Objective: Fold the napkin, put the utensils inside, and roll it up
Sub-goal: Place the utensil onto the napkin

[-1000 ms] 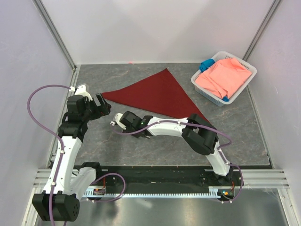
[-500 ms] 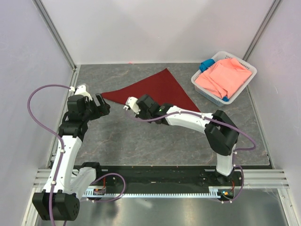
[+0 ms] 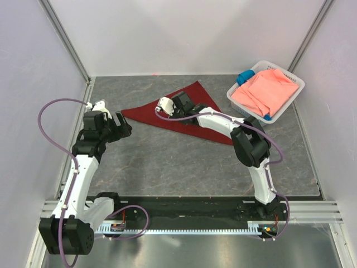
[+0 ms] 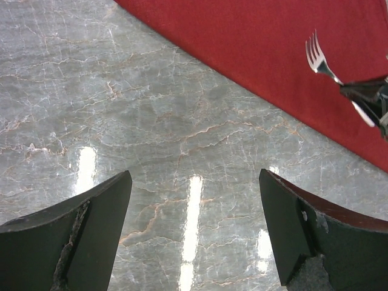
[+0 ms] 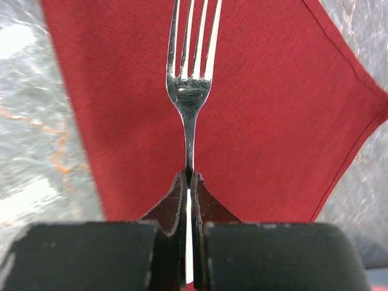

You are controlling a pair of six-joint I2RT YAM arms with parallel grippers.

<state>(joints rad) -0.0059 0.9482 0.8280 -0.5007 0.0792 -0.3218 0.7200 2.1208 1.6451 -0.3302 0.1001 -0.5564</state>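
I should keep lowering the fork with my right gripper until it rests on the napkin (image 5: 227, 133), because the fork is hanging over the napkin, lined up with its long edge (image 3: 150, 124).
The dark red napkin (image 3: 144, 113) lies flat on the table, folded into a triangle, and also fills the right wrist view (image 5: 273, 109). My right gripper (image 3: 167, 107) hovers over its left part, shut on the handle of a silver fork (image 5: 189, 91), one of the utensils. The tines point out ahead of the jaws (image 5: 189, 177) above the cloth. My left gripper (image 3: 124, 127) stands open over bare table beside the napkin's left corner, nothing between its fingers (image 4: 194, 176). In the left wrist view the fork (image 4: 319, 60) hangs above the napkin (image 4: 254, 48) at the upper right.
A white basket (image 3: 240, 103) at the back right holds a salmon-pink cloth (image 3: 266, 89) and a small blue cloth (image 3: 244, 76). White walls close the table on three sides. The right arm's elbow (image 3: 248, 146) stretches over the napkin's right corner.
My right arm has swung from the table in front of the napkin back over its left part, carrying the fork. The left gripper has barely moved.
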